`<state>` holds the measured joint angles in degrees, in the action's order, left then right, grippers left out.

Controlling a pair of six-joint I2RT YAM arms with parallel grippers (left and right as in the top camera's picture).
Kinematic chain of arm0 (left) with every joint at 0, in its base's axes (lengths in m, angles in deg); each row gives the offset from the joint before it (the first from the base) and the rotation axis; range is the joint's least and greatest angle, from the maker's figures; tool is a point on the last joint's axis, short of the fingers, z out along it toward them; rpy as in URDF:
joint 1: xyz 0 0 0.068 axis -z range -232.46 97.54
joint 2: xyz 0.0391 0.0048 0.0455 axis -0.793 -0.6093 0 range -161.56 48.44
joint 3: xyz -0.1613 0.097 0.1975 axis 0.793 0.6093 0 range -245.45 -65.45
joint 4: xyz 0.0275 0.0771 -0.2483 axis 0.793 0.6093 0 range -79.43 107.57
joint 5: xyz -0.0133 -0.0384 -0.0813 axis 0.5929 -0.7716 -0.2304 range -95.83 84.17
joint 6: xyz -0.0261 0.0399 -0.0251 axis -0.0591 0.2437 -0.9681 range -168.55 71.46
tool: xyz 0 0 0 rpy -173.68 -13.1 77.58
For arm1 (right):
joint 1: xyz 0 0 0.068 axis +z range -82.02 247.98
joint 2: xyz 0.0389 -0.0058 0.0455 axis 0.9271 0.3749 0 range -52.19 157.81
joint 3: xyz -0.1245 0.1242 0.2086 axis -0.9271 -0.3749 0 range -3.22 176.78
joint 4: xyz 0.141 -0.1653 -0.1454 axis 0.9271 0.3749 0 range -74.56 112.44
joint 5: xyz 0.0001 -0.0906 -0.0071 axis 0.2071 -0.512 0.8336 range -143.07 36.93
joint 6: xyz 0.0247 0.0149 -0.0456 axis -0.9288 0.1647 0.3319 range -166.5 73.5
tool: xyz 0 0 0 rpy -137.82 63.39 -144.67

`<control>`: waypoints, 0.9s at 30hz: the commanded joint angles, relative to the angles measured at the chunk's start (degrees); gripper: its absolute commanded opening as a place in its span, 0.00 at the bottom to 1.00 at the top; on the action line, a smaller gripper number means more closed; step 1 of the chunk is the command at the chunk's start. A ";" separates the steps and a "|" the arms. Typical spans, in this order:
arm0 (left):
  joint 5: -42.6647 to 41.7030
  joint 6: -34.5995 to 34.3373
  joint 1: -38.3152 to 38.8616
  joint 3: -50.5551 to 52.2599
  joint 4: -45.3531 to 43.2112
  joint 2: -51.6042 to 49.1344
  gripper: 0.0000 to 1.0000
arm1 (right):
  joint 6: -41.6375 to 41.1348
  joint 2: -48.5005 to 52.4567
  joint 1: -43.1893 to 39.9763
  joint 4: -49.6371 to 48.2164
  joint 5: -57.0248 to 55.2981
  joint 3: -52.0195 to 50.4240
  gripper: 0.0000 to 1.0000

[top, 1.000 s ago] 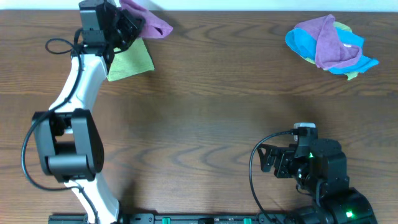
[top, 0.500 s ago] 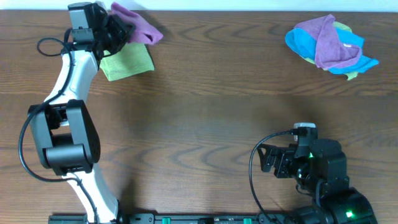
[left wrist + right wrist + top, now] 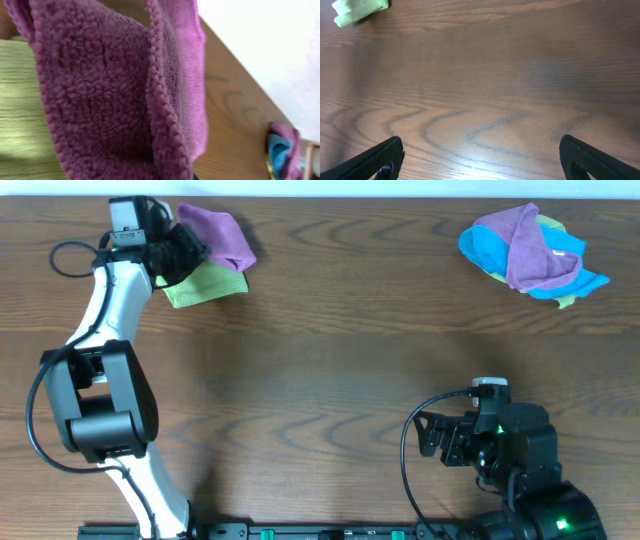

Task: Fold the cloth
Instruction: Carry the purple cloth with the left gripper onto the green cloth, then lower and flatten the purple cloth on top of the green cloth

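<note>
The folded purple cloth (image 3: 222, 240) is hanging above the green cloth (image 3: 206, 284). My left gripper should keep moving it down until it lies on that stack, and then let go.
A purple cloth (image 3: 218, 235) hangs folded from my left gripper (image 3: 185, 250) at the far left of the table, partly over a folded green cloth (image 3: 210, 286). The gripper is shut on the purple cloth. In the left wrist view the purple cloth (image 3: 100, 90) fills about half the frame and hides the fingers, with the green cloth (image 3: 20, 100) beneath it at left. My right gripper (image 3: 480, 162) is open and empty over bare wood near the front right; it also shows in the overhead view (image 3: 432, 436).
A pile of crumpled cloths (image 3: 530, 248), blue, purple and yellow-green, lies at the far right; it also shows small in the left wrist view (image 3: 280, 152). The table's far edge runs just behind the left gripper. The green cloth (image 3: 357, 11) shows far off in the right wrist view.
My left gripper has swung left and slightly nearer with the purple cloth, which now lies lower over the green cloth. The right arm has not moved.
</note>
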<state>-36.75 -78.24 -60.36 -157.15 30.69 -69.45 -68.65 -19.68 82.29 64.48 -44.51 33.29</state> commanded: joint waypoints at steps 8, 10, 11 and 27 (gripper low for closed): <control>4.55 8.11 -2.64 -1.33 6.93 -0.87 0.06 | -0.76 -0.26 -0.57 0.07 0.26 -0.22 0.99; 4.57 9.66 -2.62 -1.33 8.44 -0.87 0.06 | -0.76 -0.26 -0.57 0.07 0.26 -0.22 0.99; 4.57 10.10 -2.62 -1.33 9.01 -0.87 0.06 | -0.74 -0.26 -0.57 0.07 0.24 -0.22 0.99; 9.07 13.44 -2.64 -1.33 13.94 -0.87 0.27 | -0.76 -0.26 -0.57 0.07 0.26 -0.22 0.99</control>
<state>-28.92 -66.04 -62.86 -157.19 44.39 -69.45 -68.65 -19.70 82.29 64.48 -44.51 33.29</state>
